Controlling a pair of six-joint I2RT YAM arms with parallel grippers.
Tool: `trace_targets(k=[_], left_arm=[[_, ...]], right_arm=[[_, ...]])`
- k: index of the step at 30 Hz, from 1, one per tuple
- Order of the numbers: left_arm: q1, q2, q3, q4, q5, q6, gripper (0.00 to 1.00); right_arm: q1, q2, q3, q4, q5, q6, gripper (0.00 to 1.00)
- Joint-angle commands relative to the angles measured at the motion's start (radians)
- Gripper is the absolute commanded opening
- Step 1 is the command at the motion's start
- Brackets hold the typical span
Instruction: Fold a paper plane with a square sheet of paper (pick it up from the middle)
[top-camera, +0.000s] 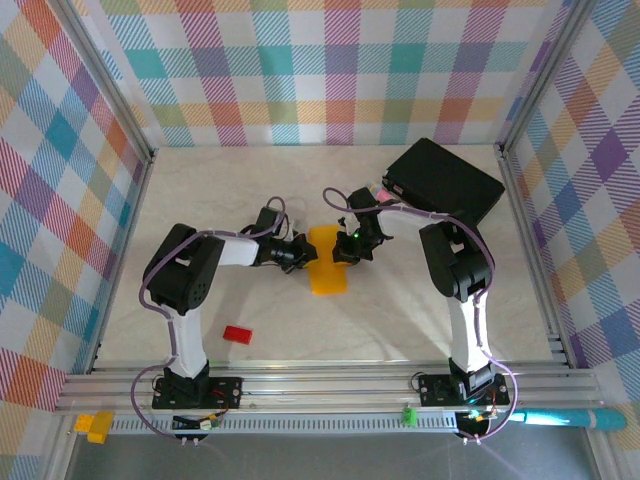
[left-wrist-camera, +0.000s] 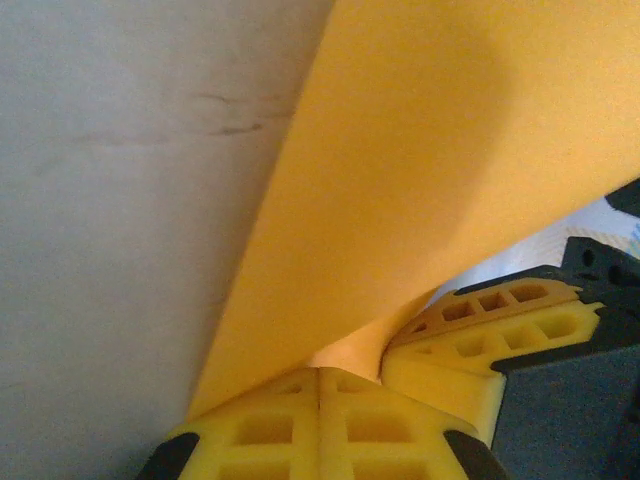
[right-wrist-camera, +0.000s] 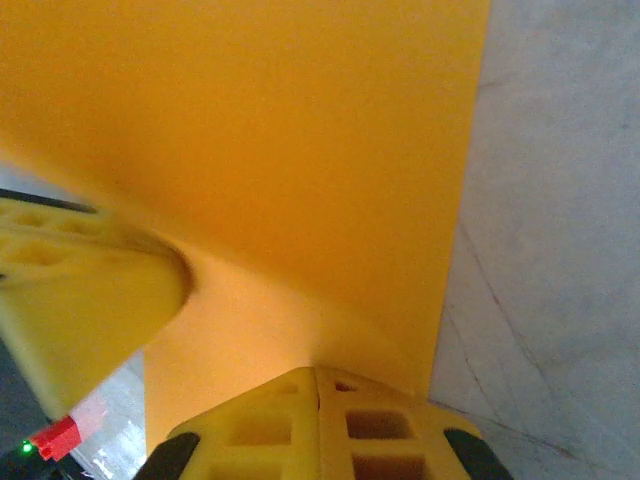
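Observation:
The robot should back its left gripper away and bring it back to the sheet's edge nearer the front (top-camera: 313, 280), because the square sheet of paper bows up (left-wrist-camera: 420, 150) ahead of the left gripper's fingers.
The square sheet of paper (top-camera: 326, 264) is orange-yellow and lies bent over into an oblong at the middle of the table, between my two grippers. My left gripper (top-camera: 304, 255) meets it from the left and my right gripper (top-camera: 346, 249) from the right. In the left wrist view the paper (left-wrist-camera: 430, 180) curls up from the left gripper's (left-wrist-camera: 320, 378) closed yellow tips, which press on it. The right gripper's fingers (left-wrist-camera: 500, 330) sit close beside it. In the right wrist view the paper (right-wrist-camera: 300, 150) bends up from the shut right gripper (right-wrist-camera: 318, 376), with a left finger (right-wrist-camera: 80, 290) at the left.
A small red block (top-camera: 237, 334) lies near the front left of the table, also seen as a red block (right-wrist-camera: 55, 438) in the right wrist view. A black box (top-camera: 445, 180) sits at the back right with a pink stick (top-camera: 378, 187) by its corner. Checked walls close in three sides.

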Motion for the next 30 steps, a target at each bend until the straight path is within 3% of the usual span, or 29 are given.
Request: trace_targets(k=[1, 5, 10, 17, 23, 30], left_arm=[[0.096, -0.006, -0.062, -0.042, -0.064, 0.039, 0.00], [0.118, -0.067, -0.055, -0.081, -0.044, 0.067, 0.00], [0.041, -0.135, -0.013, -0.045, -0.013, 0.046, 0.00], [-0.031, 0.013, 0.064, 0.052, -0.008, -0.041, 0.00], [0.023, 0.084, 0.083, 0.056, -0.011, -0.047, 0.00], [0.124, 0.037, 0.100, -0.156, -0.082, 0.096, 0.00]], right_arm=[[-0.017, 0.149, -0.095, -0.193, 0.364, -0.019, 0.04], [-0.018, 0.152, -0.095, -0.190, 0.360, -0.018, 0.04], [-0.018, 0.155, -0.094, -0.186, 0.353, -0.018, 0.04], [-0.017, 0.162, -0.096, -0.186, 0.350, -0.014, 0.04], [-0.017, 0.167, -0.095, -0.193, 0.356, -0.016, 0.04], [-0.018, 0.163, -0.101, -0.185, 0.365, -0.011, 0.04]])
